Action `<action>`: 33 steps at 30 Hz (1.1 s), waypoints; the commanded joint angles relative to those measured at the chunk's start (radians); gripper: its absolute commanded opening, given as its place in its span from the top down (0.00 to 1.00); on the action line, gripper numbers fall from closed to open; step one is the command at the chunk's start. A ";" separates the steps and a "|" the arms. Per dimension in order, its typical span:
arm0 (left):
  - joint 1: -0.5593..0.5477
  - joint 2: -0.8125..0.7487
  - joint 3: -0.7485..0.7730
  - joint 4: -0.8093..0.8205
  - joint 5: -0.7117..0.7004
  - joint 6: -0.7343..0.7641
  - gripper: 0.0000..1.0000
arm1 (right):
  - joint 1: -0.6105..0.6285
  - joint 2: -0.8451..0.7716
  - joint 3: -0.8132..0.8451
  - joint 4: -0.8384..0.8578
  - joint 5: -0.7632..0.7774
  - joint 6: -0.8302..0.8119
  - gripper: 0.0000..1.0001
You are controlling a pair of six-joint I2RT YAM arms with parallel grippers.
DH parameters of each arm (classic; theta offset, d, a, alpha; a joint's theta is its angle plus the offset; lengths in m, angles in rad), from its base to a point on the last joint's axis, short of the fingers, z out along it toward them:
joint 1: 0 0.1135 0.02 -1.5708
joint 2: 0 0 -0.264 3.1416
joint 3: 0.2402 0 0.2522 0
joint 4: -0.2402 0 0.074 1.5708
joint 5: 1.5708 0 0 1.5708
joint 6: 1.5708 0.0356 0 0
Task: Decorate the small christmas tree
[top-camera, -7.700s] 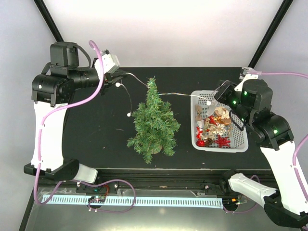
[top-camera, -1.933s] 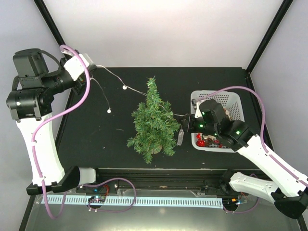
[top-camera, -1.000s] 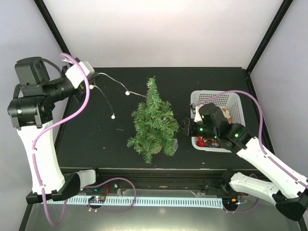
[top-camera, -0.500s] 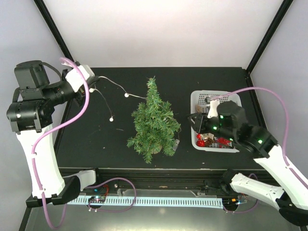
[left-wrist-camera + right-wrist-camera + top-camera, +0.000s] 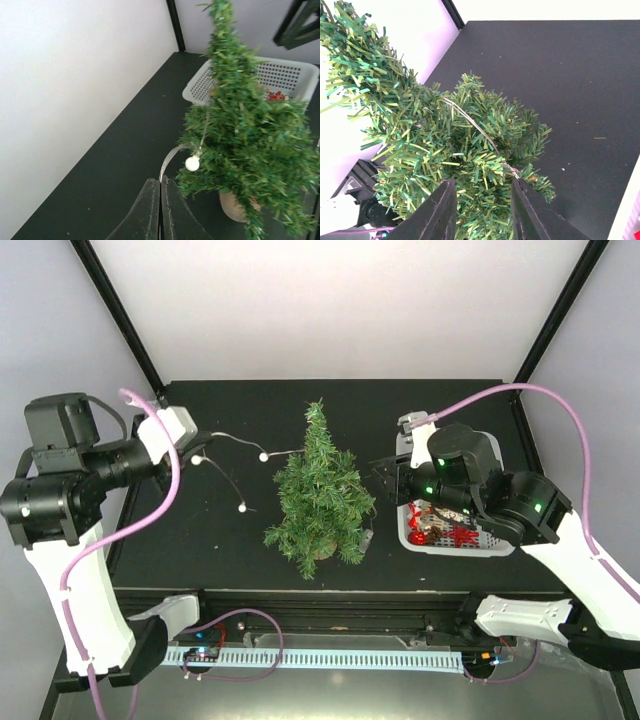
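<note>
The light string (image 5: 238, 441) reaches away from the tree to my left gripper, so next my left gripper sweeps it across the front branches (image 5: 322, 520) toward my right gripper.
The small christmas tree (image 5: 320, 495) stands mid-table on its brown base. A thin light string (image 5: 232, 440) with white bulbs (image 5: 264, 455) runs from my left gripper (image 5: 196, 448) into the tree's branches. In the left wrist view my left gripper (image 5: 160, 184) is shut on the light string (image 5: 172, 157), left of the tree (image 5: 245, 135), with a bulb (image 5: 192, 163) hanging at the branches. My right gripper (image 5: 386, 480) is open and empty at the tree's right side. In the right wrist view it (image 5: 482, 200) hovers over the tree (image 5: 445, 150), where the wire (image 5: 470, 122) lies across the needles.
A white basket (image 5: 503, 546) with red and gold ornaments (image 5: 440, 535) sits right of the tree, partly under my right arm; it also shows in the left wrist view (image 5: 200, 85). A small grey piece (image 5: 368, 537) at the wire's end lies by the tree's base.
My right gripper has let go of the wire's end at the tree's lower right and risen. My left gripper has moved left with the string, away from the tree.
</note>
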 commanded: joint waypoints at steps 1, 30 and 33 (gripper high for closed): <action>0.002 -0.063 0.044 -0.113 0.081 0.038 0.98 | 0.008 -0.001 0.060 -0.030 0.033 -0.048 0.67; -0.222 -0.094 -0.224 -0.023 0.031 0.047 0.98 | 0.008 -0.017 0.112 -0.081 0.049 0.025 0.67; -0.225 -0.106 -0.234 -0.103 0.068 0.167 0.98 | 0.008 -0.029 0.092 -0.080 0.050 0.036 0.67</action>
